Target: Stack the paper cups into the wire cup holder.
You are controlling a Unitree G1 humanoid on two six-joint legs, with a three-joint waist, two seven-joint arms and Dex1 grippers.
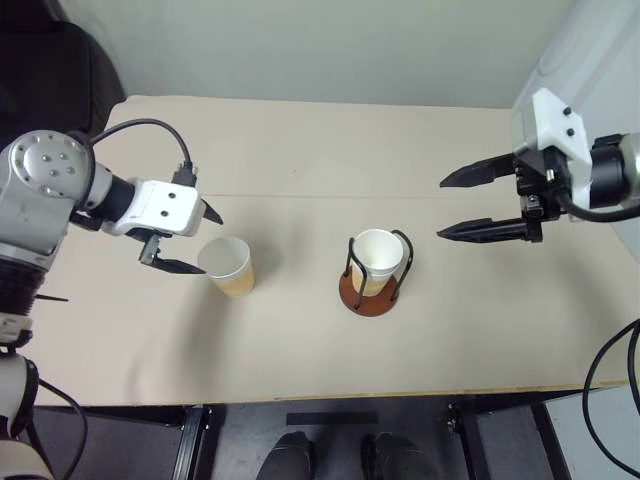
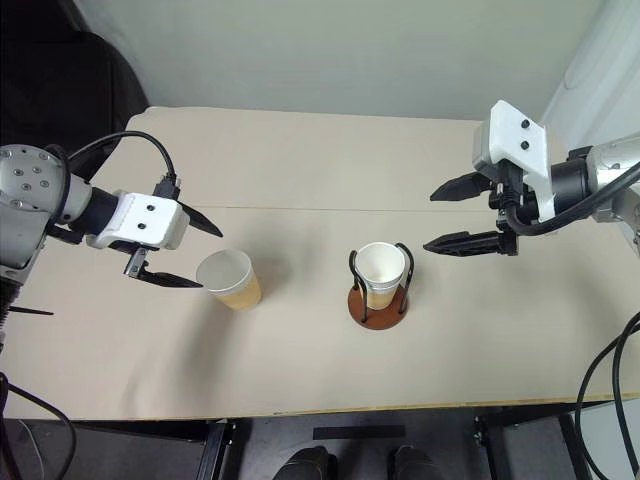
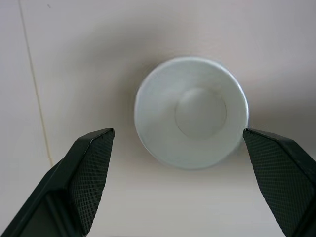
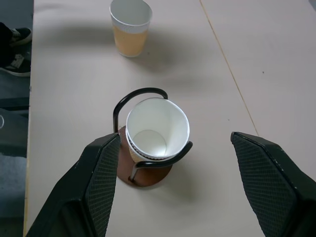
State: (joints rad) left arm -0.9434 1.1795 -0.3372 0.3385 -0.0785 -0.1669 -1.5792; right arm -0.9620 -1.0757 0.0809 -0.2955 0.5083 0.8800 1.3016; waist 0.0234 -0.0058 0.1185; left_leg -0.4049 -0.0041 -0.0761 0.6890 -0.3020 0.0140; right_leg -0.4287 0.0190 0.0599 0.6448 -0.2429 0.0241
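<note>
The tan paper cup [image 1: 228, 262] narrows [image 1: 238, 286] toward its base. I expect it will sink into the nested cups nearly up to its rim as I lower it.
One tan paper cup [image 1: 228, 265] stands upright and alone on the beige table, left of centre. My left gripper [image 1: 208, 242] hovers just left of it, open and angled down, its fingers [image 3: 91, 163] spread wider than the cup's white rim [image 3: 191, 112] and not touching it. The wire cup holder [image 1: 372, 299], a reddish-brown disc with black wire loops, stands mid-table with paper cups [image 4: 157, 131] nested inside, rims layered. My right gripper [image 2: 430, 221] hangs open and empty in the air to the holder's right, pointing toward it.
The beige table [image 1: 300, 150] has a thin seam running across its middle. Its front edge [image 1: 330, 400] is near me, with dark floor below. A dark chair [image 1: 50, 70] stands at the back left. A black cable [image 1: 610, 370] loops at the right.
</note>
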